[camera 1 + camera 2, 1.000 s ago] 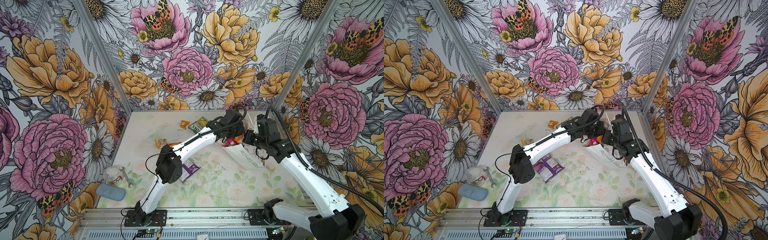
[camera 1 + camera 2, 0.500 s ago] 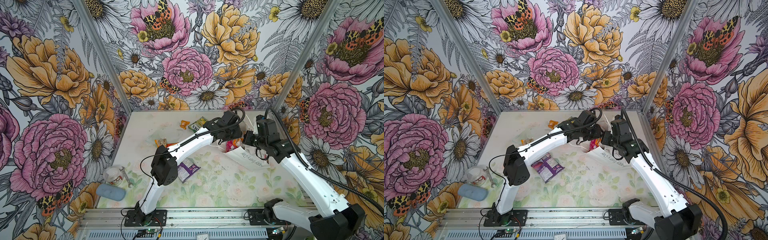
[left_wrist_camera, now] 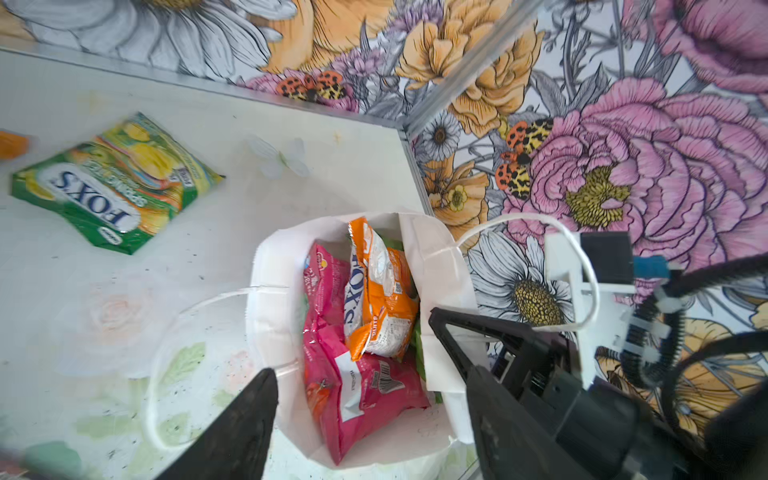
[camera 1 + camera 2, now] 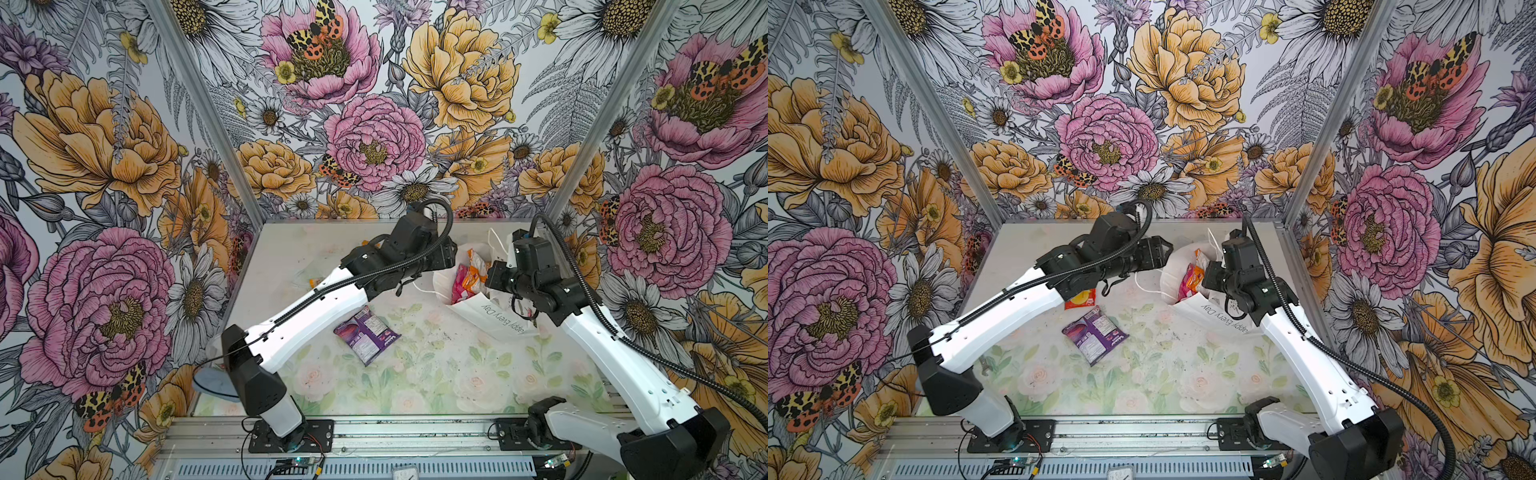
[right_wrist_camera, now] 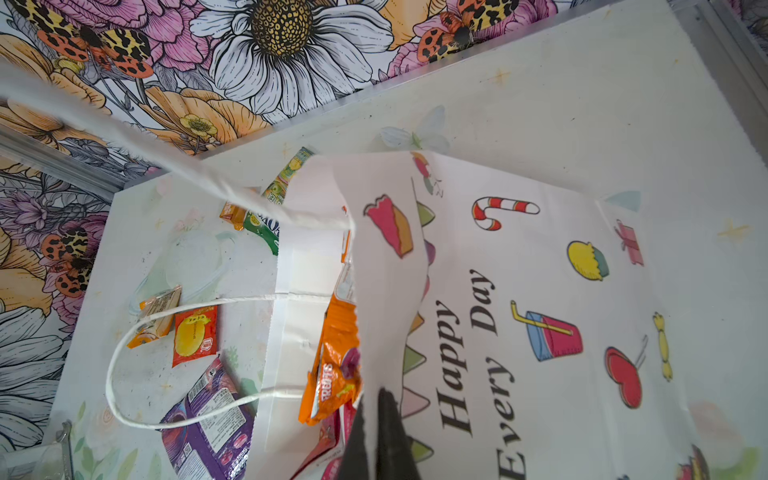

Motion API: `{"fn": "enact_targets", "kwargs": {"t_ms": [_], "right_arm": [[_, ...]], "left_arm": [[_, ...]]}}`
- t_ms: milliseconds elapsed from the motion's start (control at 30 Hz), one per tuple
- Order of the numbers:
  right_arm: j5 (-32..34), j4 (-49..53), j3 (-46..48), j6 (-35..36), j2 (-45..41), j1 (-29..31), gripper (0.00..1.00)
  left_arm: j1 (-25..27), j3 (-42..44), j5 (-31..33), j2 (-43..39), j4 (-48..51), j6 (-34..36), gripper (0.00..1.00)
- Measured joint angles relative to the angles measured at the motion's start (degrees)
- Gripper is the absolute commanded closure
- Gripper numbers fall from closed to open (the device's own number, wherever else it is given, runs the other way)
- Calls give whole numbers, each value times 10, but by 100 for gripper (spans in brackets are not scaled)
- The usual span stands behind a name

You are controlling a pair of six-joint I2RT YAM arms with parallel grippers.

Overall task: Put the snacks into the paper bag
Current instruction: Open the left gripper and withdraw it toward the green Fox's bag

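The paper bag [image 4: 1212, 315] is leaning over towards the robot's left gripper, so the right gripper should pull the bag's rim [image 5: 364, 316] back and set the bag upright before the next packet.
The white paper bag [image 4: 494, 316] [image 4: 1219, 318] [image 5: 540, 291] lies tilted near the back right corner, its mouth facing left. My right gripper [image 5: 370, 397] [image 4: 492, 276] is shut on the bag's upper rim wall and holds the mouth apart. My left gripper [image 3: 351, 345] [image 4: 452, 258] [image 4: 1165, 253] hangs open just outside the mouth, holding nothing. Inside the bag lie a pink packet [image 3: 361, 395] and an orange packet [image 3: 382, 299]. On the table lie the green-yellow FOX'S packet [image 3: 116, 183], a purple packet [image 4: 365, 334] [image 5: 208, 424], a red-orange packet [image 5: 194, 338] [image 4: 1080, 298] and small orange ones [image 5: 156, 307].
Floral walls close the table in at the back and both sides, and the bag sits near the right wall [image 3: 582, 174]. A blue-grey case [image 4: 212, 382] lies at the front left, partly behind my left arm. The bag's cord handle [image 5: 124, 374] loops over the table towards the purple packet.
My left gripper has opened, let the orange packet go into the bag and drawn back a little to the left. The right gripper still pinches the rim.
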State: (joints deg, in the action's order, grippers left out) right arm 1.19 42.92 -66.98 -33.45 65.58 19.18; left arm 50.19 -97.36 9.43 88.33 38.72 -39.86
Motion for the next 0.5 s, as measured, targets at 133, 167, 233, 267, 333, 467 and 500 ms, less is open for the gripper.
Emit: {"fn": "enact_targets", "kwargs": {"t_ms": [133,167,233,267,333,467,500], "right_arm": [[-3,6,-38,-2,20,19,100],[-4,6,-49,-2,28,30,100],[-8,3,-65,-2,42,45,100],[-11,0,-72,-4,48,52,100],[-25,-8,-79,-12,54,59,100],[-60,-23,-77,-33,51,48,100],[-73,-30,-69,-40,47,37,100]], "left_arm": [[-62,82,33,-112,-21,11,23],[-83,105,40,-140,-23,11,23],[-126,150,50,-191,-26,11,21],[-148,174,54,-218,-25,10,19],[-191,214,58,-263,-20,10,18],[-283,278,52,-328,5,9,18],[-301,290,46,-334,9,9,18]]}}
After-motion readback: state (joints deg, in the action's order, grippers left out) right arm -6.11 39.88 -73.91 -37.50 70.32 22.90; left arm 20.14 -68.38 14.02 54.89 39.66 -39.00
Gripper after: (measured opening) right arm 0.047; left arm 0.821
